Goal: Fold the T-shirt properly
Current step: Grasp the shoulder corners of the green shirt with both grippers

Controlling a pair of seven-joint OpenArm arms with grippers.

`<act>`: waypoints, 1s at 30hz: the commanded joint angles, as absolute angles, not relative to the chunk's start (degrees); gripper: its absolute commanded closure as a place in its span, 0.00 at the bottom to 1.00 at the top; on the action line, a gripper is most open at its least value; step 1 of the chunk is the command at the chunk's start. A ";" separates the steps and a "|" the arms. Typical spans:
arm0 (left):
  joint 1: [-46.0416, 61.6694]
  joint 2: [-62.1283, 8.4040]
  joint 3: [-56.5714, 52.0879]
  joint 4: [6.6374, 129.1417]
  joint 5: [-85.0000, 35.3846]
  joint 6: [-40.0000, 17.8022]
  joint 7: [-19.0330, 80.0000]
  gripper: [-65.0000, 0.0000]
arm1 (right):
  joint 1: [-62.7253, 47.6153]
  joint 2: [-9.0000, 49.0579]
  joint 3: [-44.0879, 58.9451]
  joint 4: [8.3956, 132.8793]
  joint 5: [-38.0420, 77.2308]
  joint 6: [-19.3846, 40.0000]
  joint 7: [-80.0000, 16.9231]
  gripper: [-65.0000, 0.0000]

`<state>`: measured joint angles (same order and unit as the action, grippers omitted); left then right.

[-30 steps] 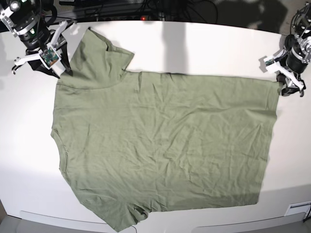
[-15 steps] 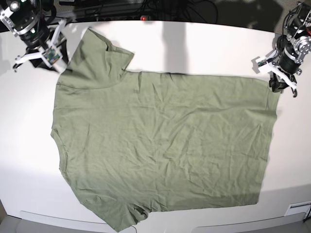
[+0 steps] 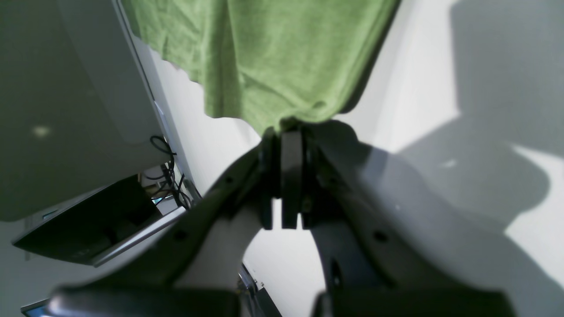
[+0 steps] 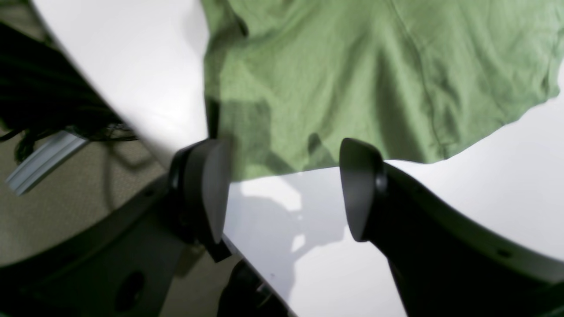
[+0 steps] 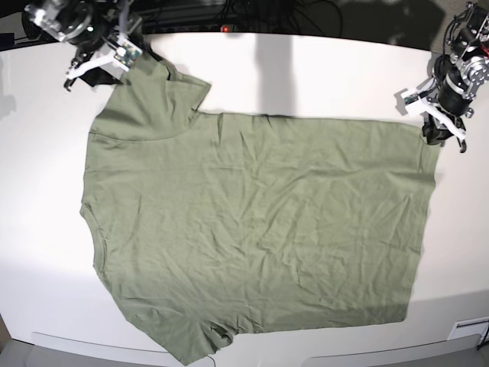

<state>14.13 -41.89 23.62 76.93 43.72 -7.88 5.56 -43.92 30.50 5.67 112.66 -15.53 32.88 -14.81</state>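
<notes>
The sleeve edge (image 4: 288, 171) is loose beyond the ends of my right gripper's open fingers, so next my right gripper moves back in and pinches the sleeve (image 5: 155, 70) before both grippers fold.
The T-shirt (image 5: 252, 222) is sage green and lies flat and wrinkled on the white table (image 5: 321, 76). Its neck end is on the left of the base view and its hem on the right. My left gripper (image 5: 434, 134) is at the hem's far right corner. In the left wrist view the left gripper (image 3: 285, 132) is shut, pinching the edge of the T-shirt (image 3: 273, 57). My right gripper (image 5: 134, 60) hangs at the far left sleeve. In the right wrist view the right gripper (image 4: 282, 189) is open, the T-shirt (image 4: 352, 75) sleeve edge lying just past its fingertips (image 4: 207, 189).
Dark cables and gear (image 5: 229, 11) run behind the table's far edge. The table's front edge curves along the bottom of the base view, with a small white fitting (image 5: 467, 329) at the right corner. A table edge and wiring (image 3: 167, 176) appear in the left wrist view.
My right arm has swung up and right, from beside the shoulder to the sleeve's far tip, and its jaws have widened. My left gripper closed on the hem corner and has since stayed put.
</notes>
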 commanded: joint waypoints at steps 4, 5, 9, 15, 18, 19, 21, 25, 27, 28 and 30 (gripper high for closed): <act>16.19 -41.12 24.82 76.38 41.98 -11.97 4.08 1.00 | -40.82 31.27 -0.64 113.21 -18.17 32.32 -17.30 0.40; 16.19 -41.12 24.82 76.38 41.98 -11.97 4.08 1.00 | -40.21 31.27 -2.09 113.21 -18.02 32.32 -19.11 0.40; 16.19 -41.10 24.82 76.38 41.98 -11.97 4.08 1.00 | -39.38 31.27 -6.83 113.21 -16.03 32.32 -21.65 0.40; 16.19 -41.12 24.82 76.38 41.98 -11.97 4.05 1.00 | -39.07 31.27 -9.39 113.21 -17.80 32.18 -24.51 0.40; 16.19 -41.10 24.82 76.38 41.98 -11.94 4.03 1.00 | -39.07 31.62 -9.34 113.10 -18.26 30.26 -29.15 0.40; 16.19 -41.10 24.82 76.38 41.98 -11.94 4.05 1.00 | -39.07 32.01 -9.34 113.06 -18.26 29.76 -29.23 0.40; 16.19 -41.12 24.82 76.38 41.98 -11.97 4.05 1.00 | -39.03 32.56 -9.34 113.06 -18.33 29.17 -29.21 0.40; 16.19 -41.12 24.82 76.38 41.98 -11.97 4.05 1.00 | -39.07 32.88 -9.34 113.06 -20.62 28.95 -30.94 0.40; 16.19 -41.10 24.82 76.38 41.98 -11.97 4.05 1.00 | -39.07 32.93 -9.34 112.99 -20.62 28.97 -32.71 0.40; 16.19 -41.10 24.82 76.38 41.98 -11.97 4.03 1.00 | -39.07 33.08 -9.34 112.97 -20.60 28.97 -33.63 0.40; 16.19 -41.12 24.82 76.38 41.95 -11.97 4.05 1.00 | -39.07 33.45 -9.34 112.97 -20.60 29.23 -35.97 0.40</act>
<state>14.26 -41.89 23.62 77.03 43.70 -7.86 5.15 -38.89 32.69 -9.58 112.44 -19.70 29.17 -35.11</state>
